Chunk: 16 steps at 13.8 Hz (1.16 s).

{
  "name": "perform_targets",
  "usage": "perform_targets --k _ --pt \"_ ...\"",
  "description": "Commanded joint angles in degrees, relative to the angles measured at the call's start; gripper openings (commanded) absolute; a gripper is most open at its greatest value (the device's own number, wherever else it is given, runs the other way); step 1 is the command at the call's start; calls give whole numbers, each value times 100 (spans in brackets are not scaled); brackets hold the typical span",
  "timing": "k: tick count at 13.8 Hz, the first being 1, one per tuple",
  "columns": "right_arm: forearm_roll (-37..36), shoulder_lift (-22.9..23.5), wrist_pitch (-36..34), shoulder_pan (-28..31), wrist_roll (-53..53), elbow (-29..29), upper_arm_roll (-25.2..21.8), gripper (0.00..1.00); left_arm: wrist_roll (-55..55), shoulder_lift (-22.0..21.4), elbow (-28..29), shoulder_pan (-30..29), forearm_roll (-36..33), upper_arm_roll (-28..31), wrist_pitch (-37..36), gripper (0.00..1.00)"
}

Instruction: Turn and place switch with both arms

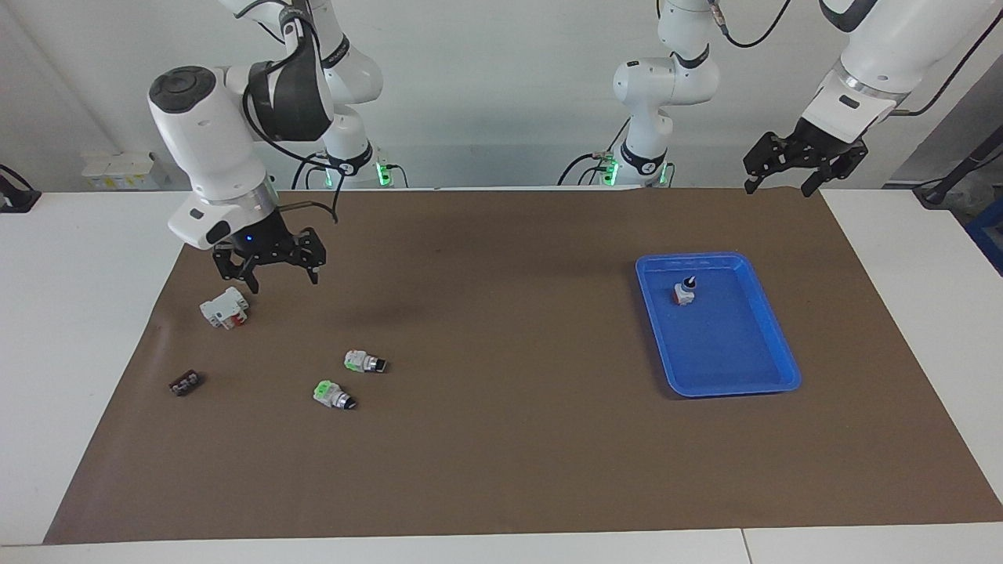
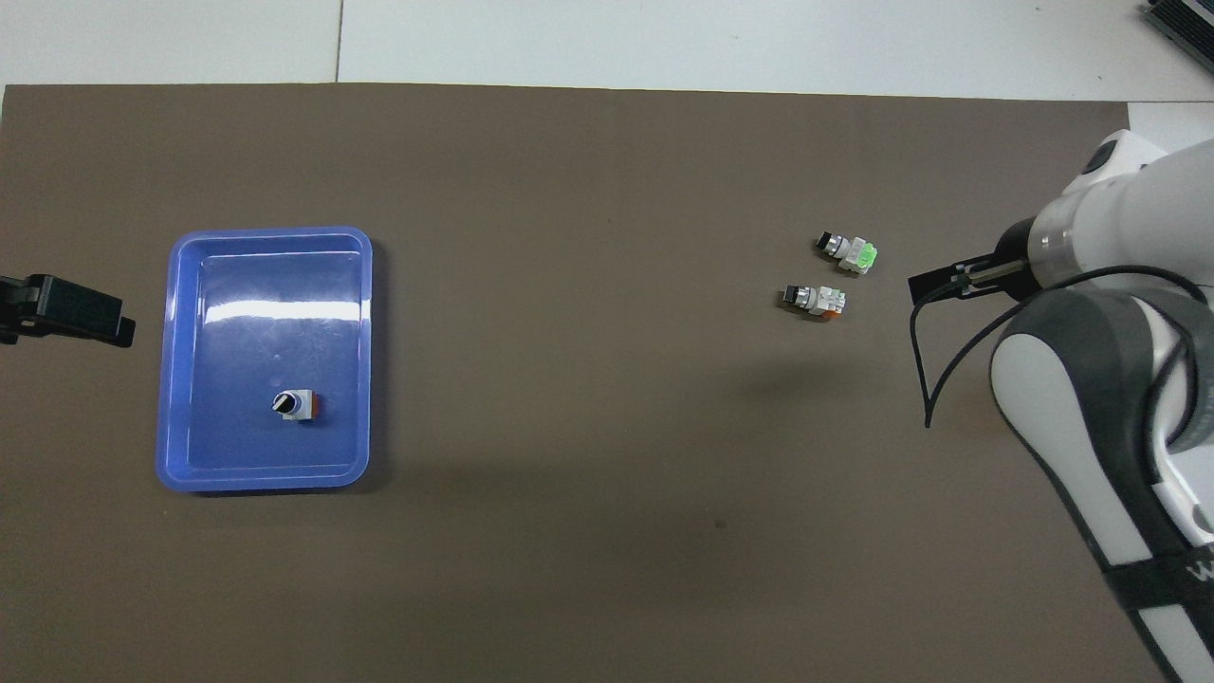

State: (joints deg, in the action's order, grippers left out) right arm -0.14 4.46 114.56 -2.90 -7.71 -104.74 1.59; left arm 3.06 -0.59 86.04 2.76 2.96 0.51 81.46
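My gripper will place the switch in the blue tray, and the switch should stand on its whitish block [image 2: 827,301] there, because the red-based switch [image 2: 297,404] already stands knob-up in that tray.
The switch [image 1: 363,362] [image 2: 814,300], with a whitish block, silver collar and black knob tip, lies on its side on the brown mat toward the right arm's end. My right gripper [image 1: 282,282] hangs open and empty low over the mat, just beside the white block [image 1: 224,307] and apart from the switch. In the overhead view the right arm's white links hide the white block. My left gripper [image 1: 777,190] waits open and empty above the mat's corner at the left arm's end.
A bright green switch [image 1: 333,394] [image 2: 847,251] lies beside the switch, slightly farther from the robots. A blue tray [image 1: 736,368] [image 2: 266,285] holds a red-based black-knobbed switch [image 1: 684,293] [image 2: 296,405]. A small black part [image 1: 185,383] lies near the mat's edge.
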Motion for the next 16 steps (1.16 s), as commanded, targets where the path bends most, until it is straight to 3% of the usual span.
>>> perform_targets --k 1,4,10,16 --pt "128 186 259 -87 -405 -64 17 100 -34 -151 168 -30 64 -7 2 100" --pt "128 222 680 -114 -713 -396 8 100 -34 -151 168 -30 55 -7 2 100" --pt "128 178 743 -79 -1126 -713 8 100 -34 -151 168 -30 64 -7 2 100" --pt "137 90 1242 -26 -2127 -1241 8 100 -34 -151 168 -30 64 -7 2 100"
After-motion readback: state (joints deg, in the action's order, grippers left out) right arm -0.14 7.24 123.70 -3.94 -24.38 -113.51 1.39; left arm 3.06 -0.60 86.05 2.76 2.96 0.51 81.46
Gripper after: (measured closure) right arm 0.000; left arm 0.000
